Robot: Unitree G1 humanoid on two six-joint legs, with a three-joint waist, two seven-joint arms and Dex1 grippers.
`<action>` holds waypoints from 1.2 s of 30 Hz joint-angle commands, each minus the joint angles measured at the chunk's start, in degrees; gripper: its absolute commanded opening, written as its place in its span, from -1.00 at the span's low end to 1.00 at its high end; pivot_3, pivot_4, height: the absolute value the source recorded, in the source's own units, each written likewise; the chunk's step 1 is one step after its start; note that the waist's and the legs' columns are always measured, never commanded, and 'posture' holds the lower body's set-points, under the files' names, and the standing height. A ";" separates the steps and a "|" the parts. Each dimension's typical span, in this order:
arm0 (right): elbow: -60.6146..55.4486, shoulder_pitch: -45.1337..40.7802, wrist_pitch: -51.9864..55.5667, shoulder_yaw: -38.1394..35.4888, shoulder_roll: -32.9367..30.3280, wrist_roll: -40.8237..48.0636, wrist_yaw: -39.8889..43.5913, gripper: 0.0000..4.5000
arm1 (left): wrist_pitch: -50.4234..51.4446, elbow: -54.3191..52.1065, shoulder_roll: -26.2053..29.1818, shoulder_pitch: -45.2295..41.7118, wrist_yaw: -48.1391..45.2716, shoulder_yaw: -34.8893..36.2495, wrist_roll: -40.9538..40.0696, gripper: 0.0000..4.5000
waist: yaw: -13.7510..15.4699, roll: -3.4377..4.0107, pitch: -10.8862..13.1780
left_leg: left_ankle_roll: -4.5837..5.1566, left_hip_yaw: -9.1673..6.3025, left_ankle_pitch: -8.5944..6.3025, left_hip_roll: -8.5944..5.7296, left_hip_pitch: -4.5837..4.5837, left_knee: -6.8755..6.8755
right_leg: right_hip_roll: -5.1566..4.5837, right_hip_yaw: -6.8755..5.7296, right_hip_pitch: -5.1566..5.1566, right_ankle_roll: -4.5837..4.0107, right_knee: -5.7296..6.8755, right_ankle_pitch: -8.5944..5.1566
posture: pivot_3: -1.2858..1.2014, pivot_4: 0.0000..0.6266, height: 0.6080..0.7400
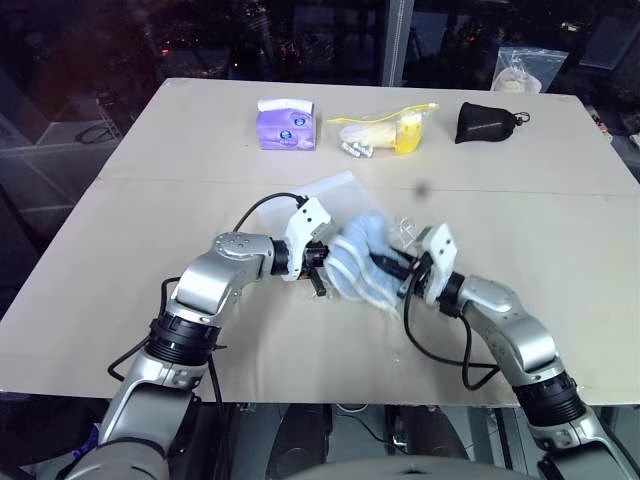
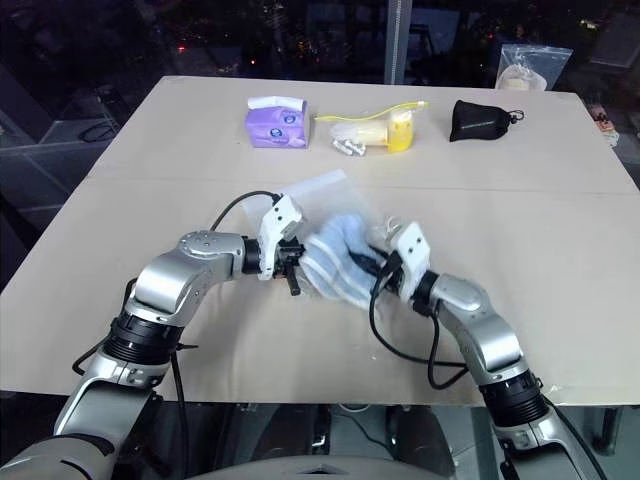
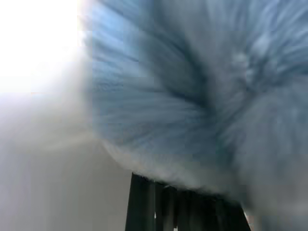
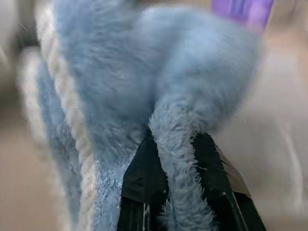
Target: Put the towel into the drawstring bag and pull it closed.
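Observation:
Next, I pull the drawstring bag's rim around the towel with my left gripper while my right gripper pushes the towel in, since it bulges outside the bag.
The light-blue fluffy towel hangs bunched just above the table's middle, between my two grippers. My right gripper is shut on a fold of it; that fold shows pinched between the black fingers. The translucent white drawstring bag lies on the table behind the towel. My left gripper is shut at the towel's left side, apparently on the bag's thin fabric. Whether any of the towel is inside the bag I cannot tell.
Along the far side of the beige table lie a purple tissue pack, a clear zip bag with yellow contents and a small black pouch. Another clear bag sits at the far right corner.

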 commanded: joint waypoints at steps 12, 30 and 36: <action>-2.81 -4.32 7.87 1.18 -2.34 -8.01 -2.52 -0.99 | -3.13 -5.36 -0.41 -1.81 -0.19 3.48 -1.90 -1.00 | -0.19 -0.05 -0.04 | 0.00 -0.01 0.00 0.00 0.14 0.05 | 0.01 0.03 0.07 -0.19 0.06 -0.10 | 0.03 -0.52 1.00; -3.10 -9.29 32.35 -18.72 20.09 12.71 -15.75 -0.99 | -6.44 -10.72 3.43 4.01 -3.75 3.00 -3.23 -1.00 | -0.40 0.00 -0.01 | 0.00 -0.05 0.00 0.04 0.09 -0.01 | 0.01 0.01 0.03 -0.01 0.05 0.02 | 0.03 -0.52 1.00; -2.21 -9.89 34.82 -25.10 25.09 19.41 -19.36 -0.99 | -12.13 -5.02 2.77 3.41 0.17 3.56 1.63 -1.00 | -0.44 0.01 0.00 | 0.00 -0.13 0.00 0.08 0.10 -0.06 | 0.05 -0.05 0.03 -0.01 0.06 0.02 | 0.03 -0.52 1.00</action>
